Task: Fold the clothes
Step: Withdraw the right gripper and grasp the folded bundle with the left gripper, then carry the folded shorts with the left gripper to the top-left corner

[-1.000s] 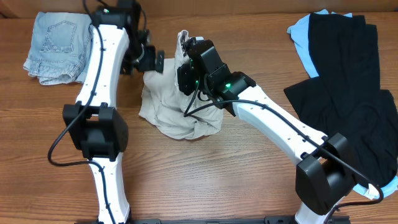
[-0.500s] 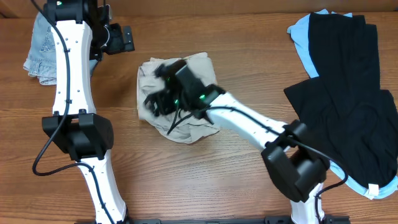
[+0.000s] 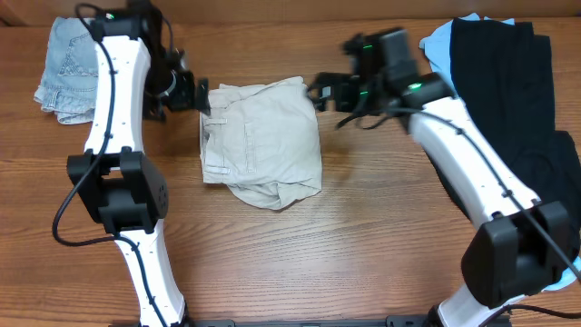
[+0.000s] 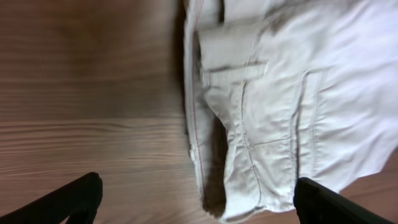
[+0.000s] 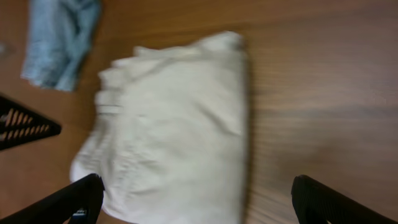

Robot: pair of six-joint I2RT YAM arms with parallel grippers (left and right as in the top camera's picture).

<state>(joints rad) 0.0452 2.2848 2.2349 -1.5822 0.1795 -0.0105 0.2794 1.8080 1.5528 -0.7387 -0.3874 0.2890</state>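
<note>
The beige shorts [image 4: 273, 118] will stay a folded bundle when the robot lifts and carries them, because doubled layers lie together along the gaping edge [image 4: 216, 146].
The beige shorts [image 3: 261, 141] lie loosely folded on the table's middle, waistband toward the left. In the left wrist view the shorts [image 4: 280, 93] show a belt loop and seams. My left gripper [image 3: 201, 95] hovers at their upper left edge, open and holding nothing [image 4: 199, 205]. My right gripper [image 3: 320, 91] is open just off their upper right corner, apart from the cloth [image 5: 196, 199]. The right wrist view looks across the shorts [image 5: 180, 124]. The faded denim shorts [image 3: 68, 68] lie at the far left. Black garments [image 3: 508, 118] rest over a sky-blue garment [image 3: 440, 50] at the right.
The wooden table [image 3: 300, 254] has its far edge along the top of the overhead view. The denim shorts [image 5: 59, 37] and part of the left gripper [image 5: 25, 124] appear in the right wrist view. Both arm bases stand at the near edge.
My right gripper has opened, released the beige shorts and pulled back to the upper right. The shorts have dropped flatter on the table. My left arm swung away left, then returned to their edge.
</note>
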